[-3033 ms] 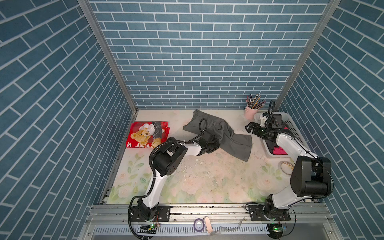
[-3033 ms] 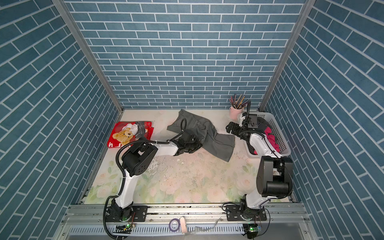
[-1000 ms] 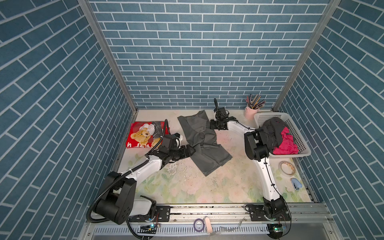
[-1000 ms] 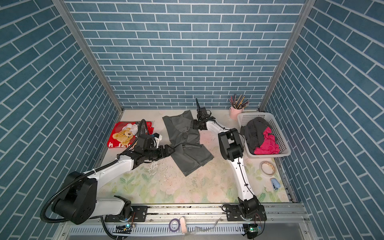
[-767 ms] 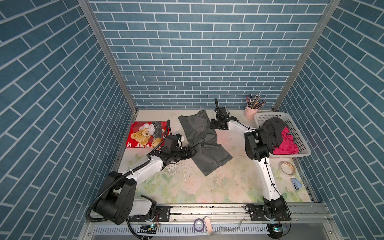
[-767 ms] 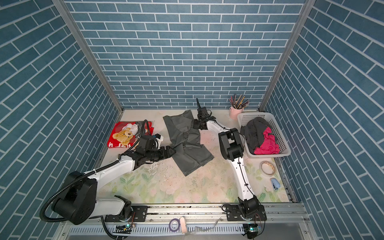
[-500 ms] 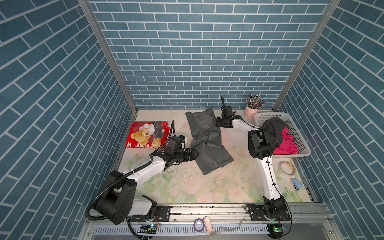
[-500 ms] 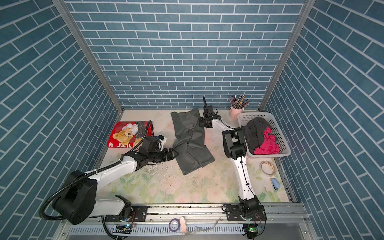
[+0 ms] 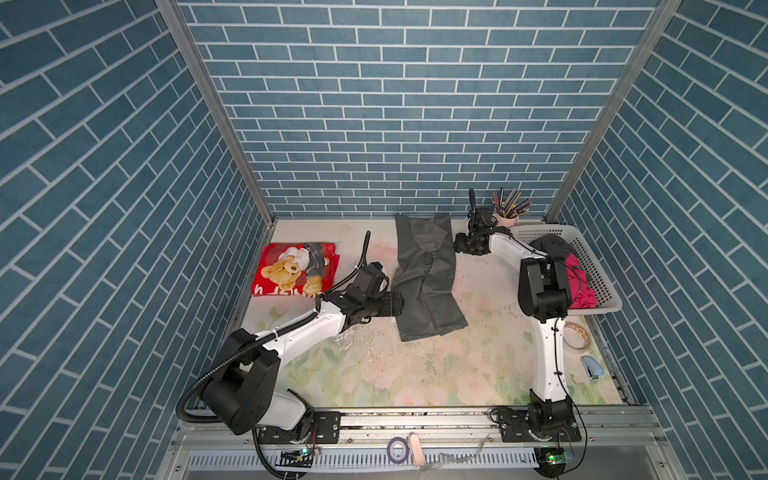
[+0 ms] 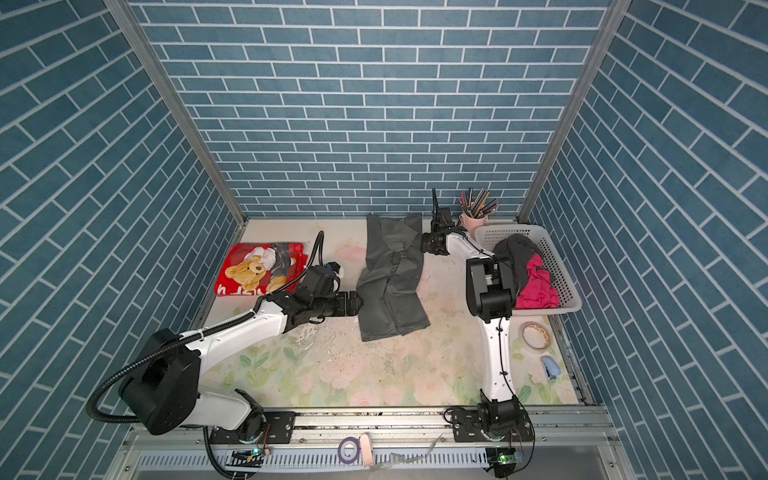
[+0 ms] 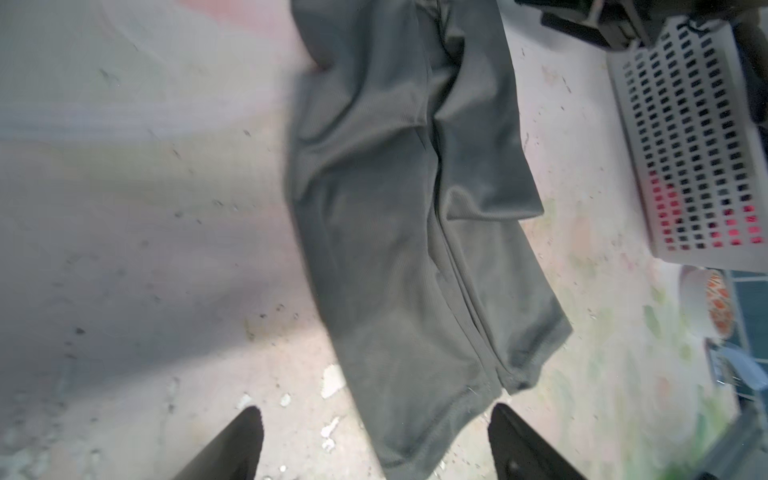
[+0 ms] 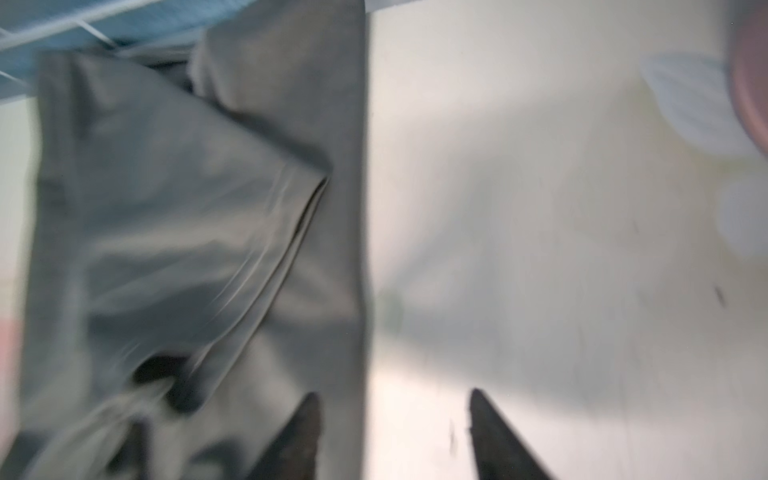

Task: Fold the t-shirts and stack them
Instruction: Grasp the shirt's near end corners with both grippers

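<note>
My left gripper is facing the grey t-shirt's near half (image 9: pixel 429 294), which lies rumpled and crooked, while my right gripper is still beside the far end, so they should next take the hem corners (image 9: pixel 406 336) and pull it straight before folding.
A plain dark grey t-shirt (image 9: pixel 428 274) (image 10: pixel 390 278) lies folded lengthwise on the mat, running from the back wall toward the front. My left gripper (image 9: pixel 401 303) (image 10: pixel 355 307) is open at its near left edge. In the left wrist view the grey t-shirt's (image 11: pixel 395 208) hem reaches between the spread fingers of the left gripper (image 11: pixel 374 409). My right gripper (image 9: pixel 457 245) (image 10: pixel 424 243) (image 12: pixel 394 395) is open at the grey t-shirt's (image 12: pixel 187 208) far right edge, one finger over the cloth and one over bare mat. A folded red teddy-bear t-shirt (image 9: pixel 293 270) (image 10: pixel 257 268) lies at the back left.
A white perforated basket (image 9: pixel 598 266) (image 10: pixel 557 266) (image 11: pixel 685 145) at the right holds a dark t-shirt (image 9: pixel 552 245) and a magenta one (image 9: pixel 582 291). A pencil cup (image 9: pixel 505 218) stands behind the right gripper. A tape roll (image 9: pixel 575 334) and a blue object (image 9: pixel 592 368) lie near the right edge.
The right gripper dragged the grey shirt's far end to the right, straightening it, then opened and let go. The left gripper opened, lifted and moved slightly to the right.
</note>
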Robot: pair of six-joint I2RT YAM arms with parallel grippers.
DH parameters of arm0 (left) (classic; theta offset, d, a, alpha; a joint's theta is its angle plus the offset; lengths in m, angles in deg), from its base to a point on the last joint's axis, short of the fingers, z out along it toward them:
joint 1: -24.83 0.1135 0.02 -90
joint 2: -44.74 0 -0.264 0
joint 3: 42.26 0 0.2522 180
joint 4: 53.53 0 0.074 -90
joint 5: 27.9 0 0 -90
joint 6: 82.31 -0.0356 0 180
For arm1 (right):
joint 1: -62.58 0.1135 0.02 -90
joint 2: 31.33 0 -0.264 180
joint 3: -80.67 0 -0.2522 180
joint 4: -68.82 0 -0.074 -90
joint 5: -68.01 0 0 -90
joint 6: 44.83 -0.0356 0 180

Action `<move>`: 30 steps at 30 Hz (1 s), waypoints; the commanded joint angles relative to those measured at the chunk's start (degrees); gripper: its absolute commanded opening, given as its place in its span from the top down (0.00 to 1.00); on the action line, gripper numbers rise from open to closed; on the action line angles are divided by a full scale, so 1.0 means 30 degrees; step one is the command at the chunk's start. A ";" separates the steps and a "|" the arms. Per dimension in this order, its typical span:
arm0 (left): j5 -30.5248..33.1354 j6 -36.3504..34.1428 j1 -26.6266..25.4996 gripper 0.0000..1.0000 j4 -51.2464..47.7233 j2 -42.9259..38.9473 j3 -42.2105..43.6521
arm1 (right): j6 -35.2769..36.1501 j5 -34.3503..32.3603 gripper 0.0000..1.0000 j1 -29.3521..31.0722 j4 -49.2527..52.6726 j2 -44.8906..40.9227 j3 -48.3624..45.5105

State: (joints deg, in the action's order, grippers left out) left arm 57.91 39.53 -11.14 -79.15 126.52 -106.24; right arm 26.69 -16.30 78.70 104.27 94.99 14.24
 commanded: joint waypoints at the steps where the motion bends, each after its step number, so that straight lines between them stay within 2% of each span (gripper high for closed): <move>1: 0.5020 -0.1185 -0.0506 0.13 -0.1607 -0.0691 -0.0503 | -0.0100 0.0724 0.26 0.0164 -0.0610 -0.4343 -0.3043; 2: 0.5513 -0.0935 -0.0496 0.13 -0.1634 -0.0866 -0.0418 | -0.0208 0.0811 0.21 0.0164 -0.0848 -0.5489 -0.4508; 3: 0.5681 -0.0125 -0.0335 0.13 -0.1780 -0.1020 -0.0271 | -0.0318 0.0899 0.19 0.0164 -0.1101 -0.6468 -0.5850; 4: 0.4554 0.0496 0.0230 0.13 -0.1782 -0.1243 -0.0023 | -0.0474 0.0944 0.15 0.0146 -0.1381 -0.7614 -0.7419; 5: 0.2372 0.0277 0.0924 0.13 -0.0981 -0.1499 0.0561 | -0.0634 0.1109 0.14 0.0193 -0.1684 -0.8694 -0.8972; 6: 0.1115 0.0095 0.1233 0.13 -0.0043 -0.1788 0.1189 | -0.0721 0.1328 0.12 0.0222 -0.1897 -0.9551 -1.0270; 9: 0.0531 0.0269 0.1073 0.13 0.0908 -0.2352 0.1991 | -0.1061 0.1839 0.12 0.0449 -0.2247 -1.1884 -1.4189; 13: -0.2157 0.0909 0.0678 0.13 0.2355 -0.2042 0.3056 | -0.1403 0.2279 0.19 0.1093 -0.3074 -1.3659 -1.8142; 16: -0.3501 0.1663 0.0208 0.13 0.3532 -0.1547 0.3831 | -0.1371 0.2655 0.23 0.1618 -0.3435 -1.3923 -1.9563; 23: -0.4377 0.2835 -0.0315 0.13 0.4921 -0.1451 0.5152 | -0.1561 0.3367 0.34 0.2282 -0.4182 -1.3280 -2.0047; 30: -0.3967 0.2470 -0.0374 0.13 0.2697 -0.0906 0.4642 | -0.2248 0.3297 0.60 0.2908 -0.4265 -1.3165 -2.0502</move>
State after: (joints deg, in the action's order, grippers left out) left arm 45.87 46.91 -11.86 -68.27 122.62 -91.20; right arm 22.32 -7.12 86.65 91.71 55.17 -45.93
